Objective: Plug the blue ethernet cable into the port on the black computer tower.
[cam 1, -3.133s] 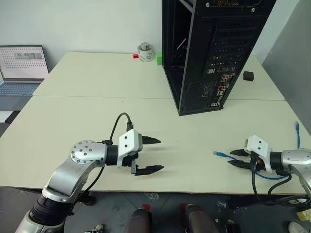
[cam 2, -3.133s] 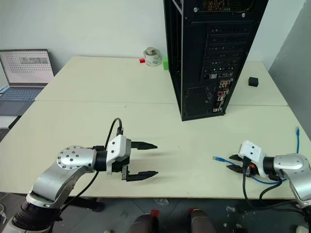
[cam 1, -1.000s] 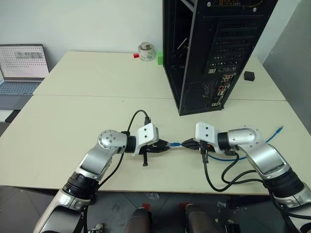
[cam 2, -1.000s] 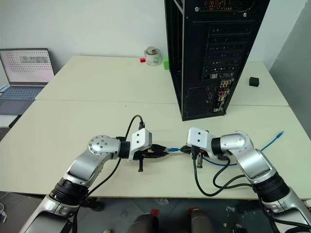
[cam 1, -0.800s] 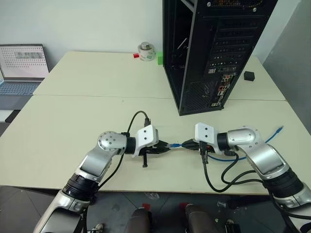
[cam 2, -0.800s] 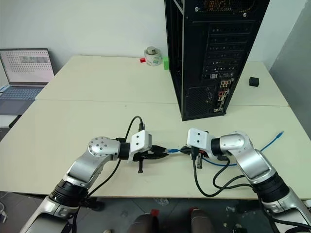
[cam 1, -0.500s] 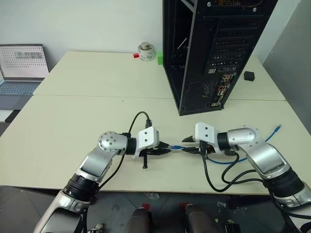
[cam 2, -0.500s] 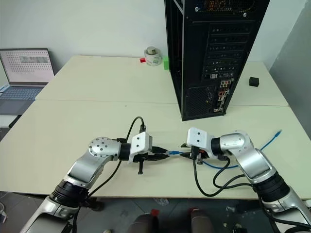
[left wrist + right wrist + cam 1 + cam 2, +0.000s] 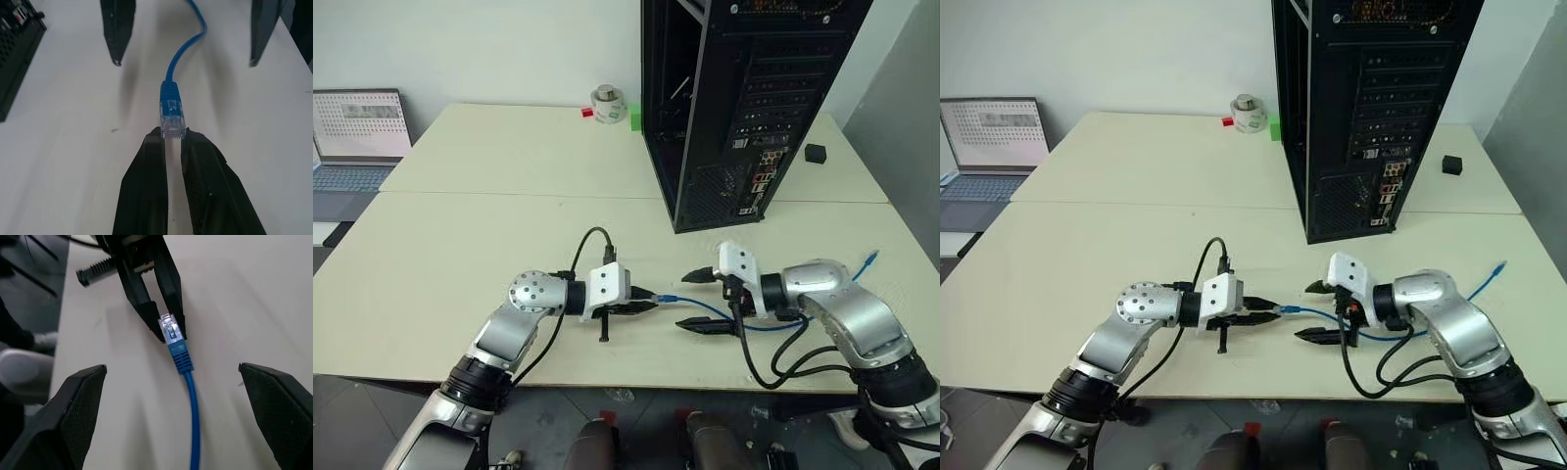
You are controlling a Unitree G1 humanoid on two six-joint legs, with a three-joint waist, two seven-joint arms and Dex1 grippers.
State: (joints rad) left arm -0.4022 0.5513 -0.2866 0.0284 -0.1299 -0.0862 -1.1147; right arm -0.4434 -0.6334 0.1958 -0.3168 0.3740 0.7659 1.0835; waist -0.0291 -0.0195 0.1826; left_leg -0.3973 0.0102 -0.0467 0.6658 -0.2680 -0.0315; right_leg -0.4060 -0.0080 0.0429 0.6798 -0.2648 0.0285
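Note:
My left gripper is pinching the clear plug's tip [image 9: 167, 322] that has to go into the port. Next, my right gripper grabs the blue boot [image 9: 181, 357] behind the plug's tip first.
The blue ethernet cable [image 9: 710, 309] lies across the table's near side, and its far end [image 9: 871, 259] rests by the right edge. My left gripper [image 9: 652, 299] is shut on the cable's clear plug [image 9: 172, 117], which sticks out past the fingertips. My right gripper [image 9: 695, 300] faces it, open, with one finger on each side of the cable and touching neither the cable nor the plug. The black computer tower [image 9: 754, 88] stands upright at the back right. Its rear connector panel [image 9: 759, 184] faces me, but the port is too small to pick out.
A laptop [image 9: 357, 137] sits at the far left. A white roll [image 9: 605, 104], a green block [image 9: 633, 117] and a small red piece [image 9: 586, 113] lie behind the tower's left side. A small black box [image 9: 815, 153] lies to the tower's right. Black arm cables loop near both wrists.
My right gripper has opened, let go of the cable and drawn back slightly to the right. My left gripper keeps the plug and stays in place, having taken it from the right gripper.

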